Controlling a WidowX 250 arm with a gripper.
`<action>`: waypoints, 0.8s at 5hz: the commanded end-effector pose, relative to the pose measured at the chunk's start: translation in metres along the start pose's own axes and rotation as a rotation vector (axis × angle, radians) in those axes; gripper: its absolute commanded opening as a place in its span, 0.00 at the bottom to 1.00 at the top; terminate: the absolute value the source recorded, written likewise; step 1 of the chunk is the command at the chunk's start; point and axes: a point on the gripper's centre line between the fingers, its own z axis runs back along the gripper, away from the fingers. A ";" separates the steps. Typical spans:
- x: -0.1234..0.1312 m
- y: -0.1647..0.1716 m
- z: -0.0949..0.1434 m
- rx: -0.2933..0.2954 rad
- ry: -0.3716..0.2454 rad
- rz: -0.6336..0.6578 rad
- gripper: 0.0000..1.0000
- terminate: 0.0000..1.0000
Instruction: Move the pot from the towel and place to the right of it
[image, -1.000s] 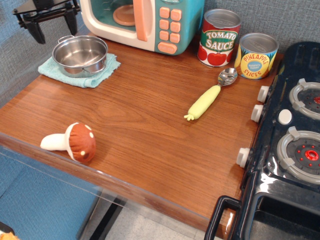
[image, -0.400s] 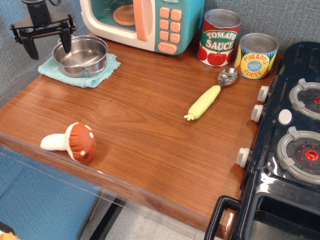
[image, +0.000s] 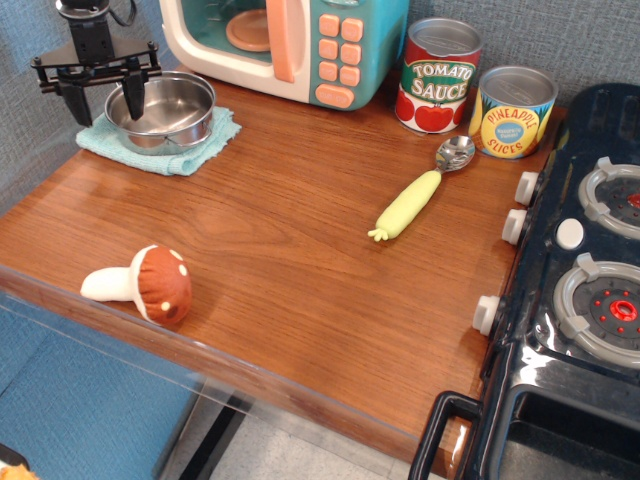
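Note:
The flat towel (image: 221, 130) will stay behind, still flat, when the robot lifts the pot, because the pot's smooth base (image: 172, 148) only rests on top of the towel.
The shiny steel pot (image: 165, 108) sits on the light teal towel (image: 190, 150) at the back left of the wooden table. My black gripper (image: 105, 103) is open and low at the pot's left rim. Its right finger (image: 131, 97) reaches inside the pot near the rim, and its left finger (image: 80, 102) is outside, over the towel's left end. The pot's left handle is hidden behind the fingers.
A toy microwave (image: 290, 45) stands just behind the pot. A tomato sauce can (image: 437, 75) and pineapple can (image: 511, 110) stand at the back right. A spoon with yellow handle (image: 420, 190) lies mid-table, a toy mushroom (image: 145, 284) front left, a toy stove (image: 580, 280) at right.
My gripper has come down, from above the pot to its left rim, with one finger now inside the pot. The pot has not moved.

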 end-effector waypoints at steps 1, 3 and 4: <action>0.007 -0.004 0.021 -0.014 -0.053 -0.021 0.00 0.00; -0.008 -0.027 0.081 -0.197 -0.116 -0.119 0.00 0.00; -0.044 -0.038 0.103 -0.275 -0.104 -0.241 0.00 0.00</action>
